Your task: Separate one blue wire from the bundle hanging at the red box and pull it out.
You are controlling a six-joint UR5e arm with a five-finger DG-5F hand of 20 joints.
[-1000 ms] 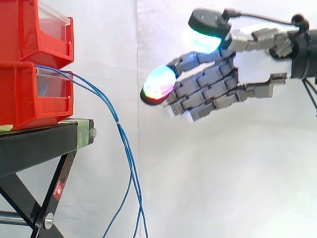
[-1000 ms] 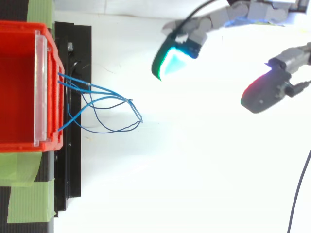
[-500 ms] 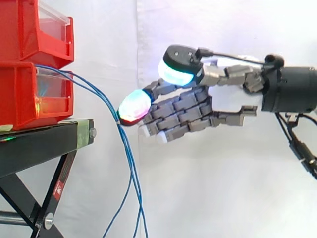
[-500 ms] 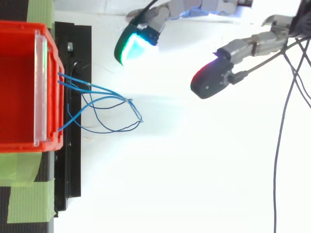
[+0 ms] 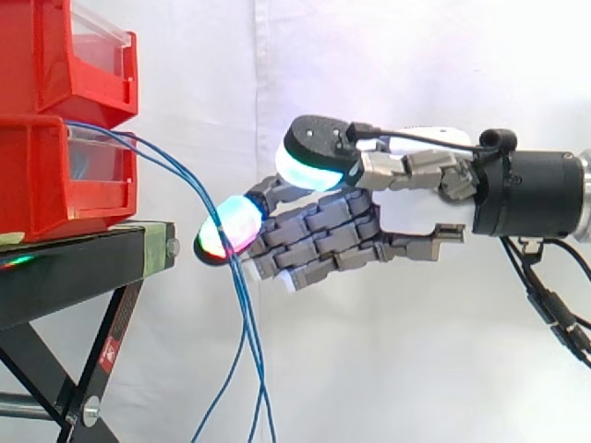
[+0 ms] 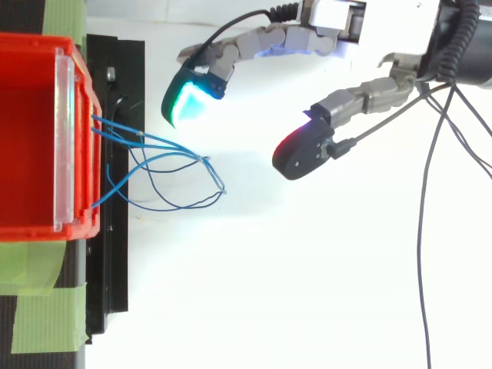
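I expect that, since the blue wires fork apart (image 5: 245,330) below my hand, their hanging ends (image 5: 260,397) will spread out and curl separately when I pull the bundle.
A bundle of thin blue wires (image 5: 242,314) comes out of the lower red bin (image 5: 46,185) and droops past the stand's edge. From above the blue wires (image 6: 165,160) loop out to the right of the red bin (image 6: 31,138). My hand (image 5: 369,226) reaches in from the right, open, with its fingers spread. In the side view one glowing fingertip (image 5: 226,238) overlaps the wires. In the top view the hand (image 6: 254,44) has its cyan fingertip (image 6: 187,104) beyond the loops and its red-glowing thumb pad (image 6: 300,150) to their right. Nothing lies between the fingers.
A second red bin (image 5: 69,55) is stacked on the lower one. Both rest on a black stand (image 5: 74,268) with green tape (image 6: 42,307) on its top. A white curtain hangs behind.
The hand has moved left towards the bins, so its lower fingertip now reaches the hanging wires in the side view. The wires have not shifted.
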